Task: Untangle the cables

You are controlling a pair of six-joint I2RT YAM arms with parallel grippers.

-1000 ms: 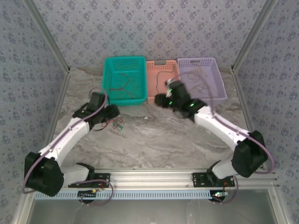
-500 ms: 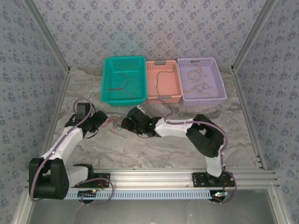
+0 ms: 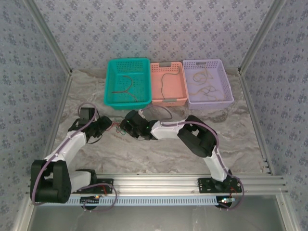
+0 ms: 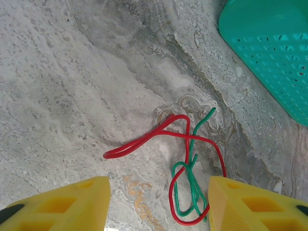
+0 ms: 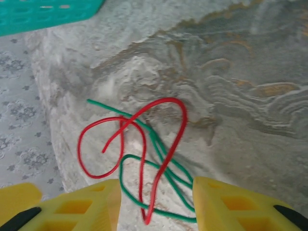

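Note:
My gripper will drag the green cable (image 4: 176, 192) along when it pulls the red cable, before the green cable slips free, because the red cable crosses through loose green loops (image 4: 186, 165).
A red cable (image 4: 139, 141) and a green cable (image 4: 191, 179) lie looped through each other on the marble table, a small tangle (image 3: 117, 126) in the top view. My left gripper (image 4: 159, 208) stands open just short of it, the green loop near the right finger (image 4: 250, 204). From the other side my right gripper (image 5: 156, 209) is open too. The red cable (image 5: 179, 126) and green cable (image 5: 159, 144) run into the gap between its fingers, and nothing is gripped. In the top view the left gripper (image 3: 106, 124) and right gripper (image 3: 125, 126) flank the tangle.
Three baskets stand in a row at the back: teal (image 3: 111, 82), pink (image 3: 180, 84) and purple (image 3: 224, 79), each with one or more cables inside. The teal basket's corner (image 4: 269, 48) is close behind the tangle. Open marble lies in front of the grippers.
My right arm has swung down from over the pink and purple baskets to the tangle at left centre. The left gripper has drawn back a little to the left.

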